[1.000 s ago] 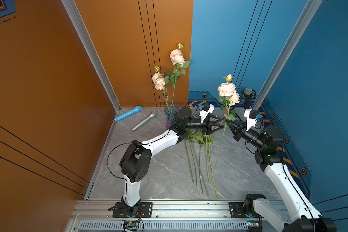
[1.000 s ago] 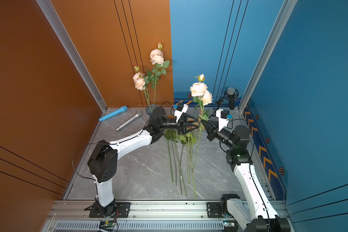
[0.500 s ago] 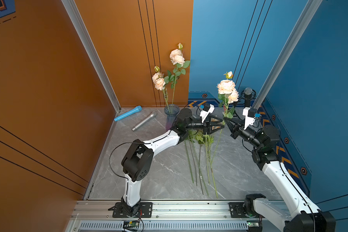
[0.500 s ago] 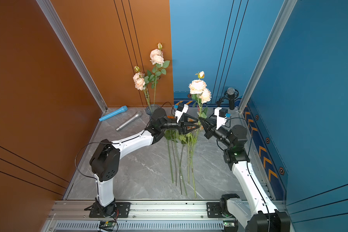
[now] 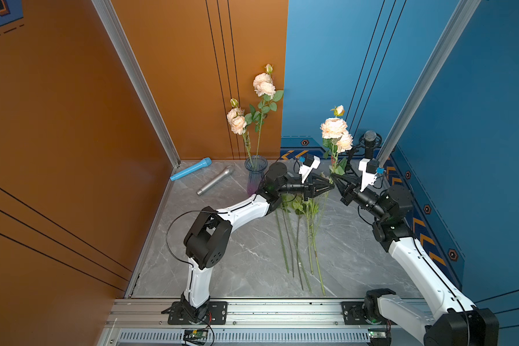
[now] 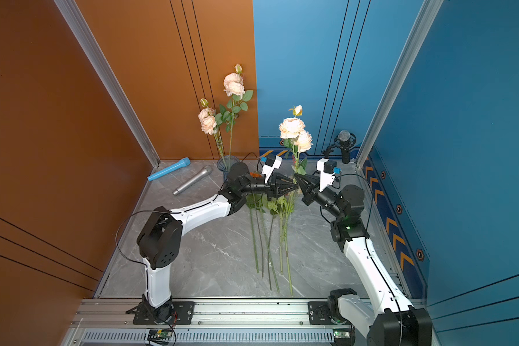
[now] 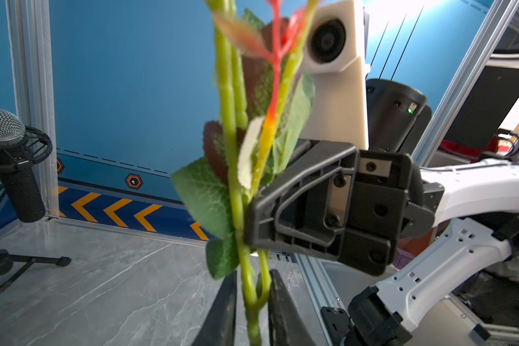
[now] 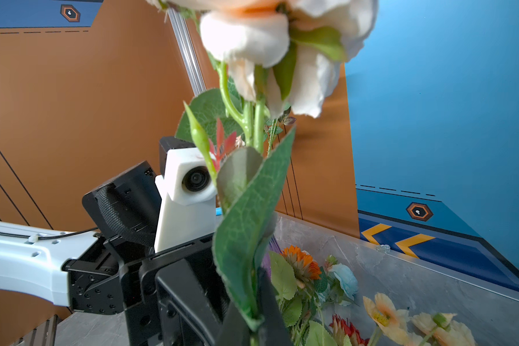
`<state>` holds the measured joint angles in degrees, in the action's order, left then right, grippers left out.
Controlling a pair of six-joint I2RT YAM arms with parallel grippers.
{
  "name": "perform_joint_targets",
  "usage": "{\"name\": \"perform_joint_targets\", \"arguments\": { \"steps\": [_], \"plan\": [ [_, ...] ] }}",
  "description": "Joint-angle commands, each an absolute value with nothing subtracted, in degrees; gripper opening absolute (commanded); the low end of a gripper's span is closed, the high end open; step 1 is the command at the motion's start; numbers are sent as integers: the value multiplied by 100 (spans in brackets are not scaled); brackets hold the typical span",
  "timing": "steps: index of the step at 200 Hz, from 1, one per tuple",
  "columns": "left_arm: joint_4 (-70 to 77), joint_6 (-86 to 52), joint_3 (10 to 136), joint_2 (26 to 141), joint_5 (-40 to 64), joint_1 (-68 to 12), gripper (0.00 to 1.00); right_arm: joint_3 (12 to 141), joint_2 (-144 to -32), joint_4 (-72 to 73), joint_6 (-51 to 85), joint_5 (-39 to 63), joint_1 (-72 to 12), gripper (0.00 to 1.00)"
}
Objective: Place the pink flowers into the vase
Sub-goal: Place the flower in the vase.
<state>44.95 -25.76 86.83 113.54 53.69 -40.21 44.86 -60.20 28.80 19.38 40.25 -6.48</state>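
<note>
The pink flower's stem (image 5: 331, 178) is held only by my right gripper and stands between my left gripper's open fingers, so next my left gripper needs to close on it before my right gripper lets go and moves away.
Two pink flowers (image 5: 262, 85) stand in the ribbed glass vase (image 5: 256, 173) at the back, in both top views. A third pink flower (image 5: 333, 129) is upright in mid-air right of the vase (image 6: 226, 164), its blooms (image 6: 292, 128) above both grippers. My left gripper (image 5: 330, 187) is still open around its green stem (image 7: 253, 295), which stands in the gap between the fingers in the left wrist view. My right gripper (image 5: 335, 179) is shut on the same stem just above, tip to tip with the left. In the right wrist view a large leaf (image 8: 246, 233) hides the stem at the jaws.
Several other flower stems (image 5: 300, 233) lie on the grey floor below the grippers, with orange and blue blooms (image 8: 303, 263) beside them. A blue microphone (image 5: 191, 170) and a silver microphone (image 5: 215, 180) lie left of the vase. A black microphone on a stand (image 5: 369, 143) is in the back right corner.
My left gripper has not yet shut on the stem of the held flower. The right arm has brought the flower slightly leftward to the left gripper and keeps its grip.
</note>
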Motion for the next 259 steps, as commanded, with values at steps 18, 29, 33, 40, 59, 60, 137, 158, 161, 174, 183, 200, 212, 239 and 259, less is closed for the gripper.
{"name": "perform_joint_targets", "arguments": {
  "steps": [18, 29, 33, 40, 59, 60, 137, 158, 161, 174, 183, 200, 212, 239, 259],
  "plan": [
    [4652, -2688, 8930, 11514, 5572, -4066, 0, 4672, -6049, 3096, 1910, 3941, -734, 2],
    [4657, -2702, 8938, 11527, 5589, -4062, 0, 4656, -6030, 3076, 1873, 3922, -741, 2],
    [4654, -2715, 8946, 11524, 5596, -4061, 0, 4650, -6030, 3075, 1862, 3923, -753, 3],
    [4654, -2737, 8971, 11533, 5615, -4061, 0, 4648, -6031, 3068, 1847, 3918, -756, 3],
    [4658, -2770, 9011, 11541, 5625, -4061, 0, 4632, -6029, 3029, 1830, 3924, -762, 10],
    [4658, -2769, 9010, 11541, 5625, -4061, 0, 4627, -6029, 3026, 1829, 3922, -759, 11],
    [4663, -2751, 8991, 11493, 5501, -3960, 0, 4632, -5670, 2180, 1533, 3524, -773, 80],
    [4662, -2760, 8969, 11489, 5413, -3882, 0, 4630, -5502, 2022, 1446, 3381, -767, 87],
    [4660, -2760, 8965, 11481, 5389, -3866, 0, 4620, -5476, 2001, 1442, 3359, -770, 88],
    [4653, -2781, 8920, 11463, 5237, -3760, 0, 4601, -5348, 1910, 1405, 3274, -760, 99],
    [4658, -2833, 8904, 11467, 5116, -3651, 0, 4605, -5253, 1832, 1381, 3209, -754, 100],
    [4657, -3067, 8959, 11514, 4985, -3432, 0, 4632, -5071, 1610, 1342, 3161, -738, 100],
    [4658, -3186, 9041, 11557, 4916, -3289, 0, 4649, -4941, 1432, 1302, 3114, -733, 100],
    [4656, -3538, 9522, 11724, 4909, -2944, 0, 4582, -4666, 1081, 1155, 2982, -712, 100],
    [4647, -3795, 10053, 11886, 4897, -2731, 0, 4520, -4504, 859, 1092, 2958, -664, 100]
  ]
}}
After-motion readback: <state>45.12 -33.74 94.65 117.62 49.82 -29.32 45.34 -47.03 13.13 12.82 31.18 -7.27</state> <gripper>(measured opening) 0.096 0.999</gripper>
